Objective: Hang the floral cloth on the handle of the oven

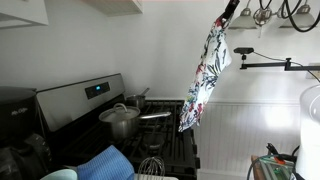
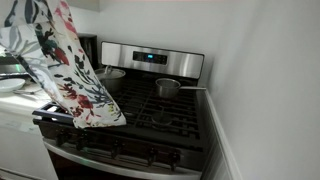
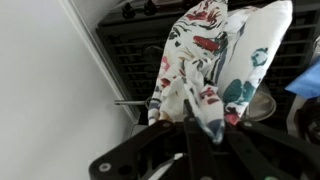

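The floral cloth's lower end (image 2: 105,116) is hanging over the grates, so my gripper should move back until the cloth hangs in front of the oven handle (image 2: 100,166).
The floral cloth (image 1: 207,75) is white with red, green and blue flowers. It hangs down from my gripper (image 1: 228,14), held high above the black gas oven (image 1: 160,135). It also hangs large in an exterior view (image 2: 65,65) over the oven's front left (image 2: 150,120). In the wrist view my gripper (image 3: 190,125) is shut on the bunched cloth (image 3: 215,55), with the grates below. The oven handle (image 2: 110,158) runs along the front edge.
A steel pot (image 1: 120,120) and a small saucepan (image 2: 168,88) stand on the grates. A plain blue folded cloth (image 1: 105,165) and a wire whisk (image 1: 150,166) lie near the front. A wall-mounted black arm (image 1: 275,63) juts out beside the cloth.
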